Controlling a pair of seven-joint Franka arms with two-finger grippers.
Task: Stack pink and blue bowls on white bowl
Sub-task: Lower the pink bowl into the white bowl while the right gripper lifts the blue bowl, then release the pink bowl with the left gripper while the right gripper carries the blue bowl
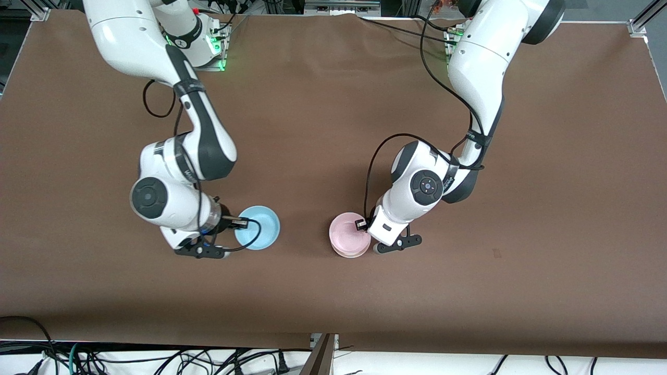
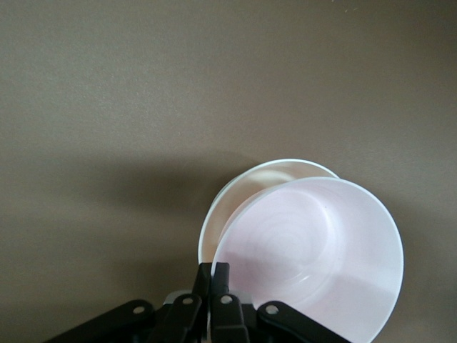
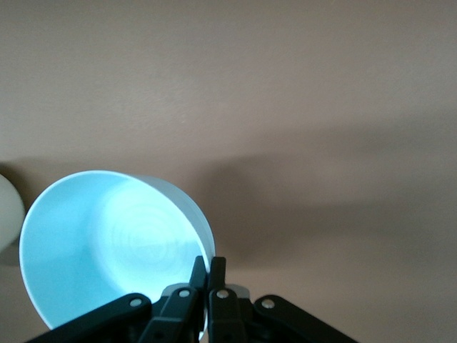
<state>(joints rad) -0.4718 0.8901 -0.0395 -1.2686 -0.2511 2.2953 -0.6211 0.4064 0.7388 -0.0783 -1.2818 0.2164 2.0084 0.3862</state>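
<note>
The pink bowl is off to one side over the white bowl (image 2: pixel 239 207), so next my left gripper sets it in place, opens and moves away before my right gripper stacks the blue bowl (image 1: pixel 261 227).
The pink bowl (image 1: pixel 348 237) sits over the white bowl, whose rim (image 1: pixel 348 254) shows just under it. In the left wrist view the pink bowl (image 2: pixel 314 250) is offset from the white bowl (image 2: pixel 239 191) below. My left gripper (image 1: pixel 369 235) (image 2: pixel 214 275) is shut on the pink bowl's rim. The blue bowl (image 1: pixel 258 227) is beside the stack, toward the right arm's end. My right gripper (image 1: pixel 237 228) (image 3: pixel 212 270) is shut on the blue bowl's (image 3: pixel 107 250) rim and holds it tilted, low over the table.
The brown table cover (image 1: pixel 333 130) is bare around the bowls. Cables hang along the table's edge nearest the front camera (image 1: pixel 156 359). A pale bowl edge (image 3: pixel 7 214) shows at the side of the right wrist view.
</note>
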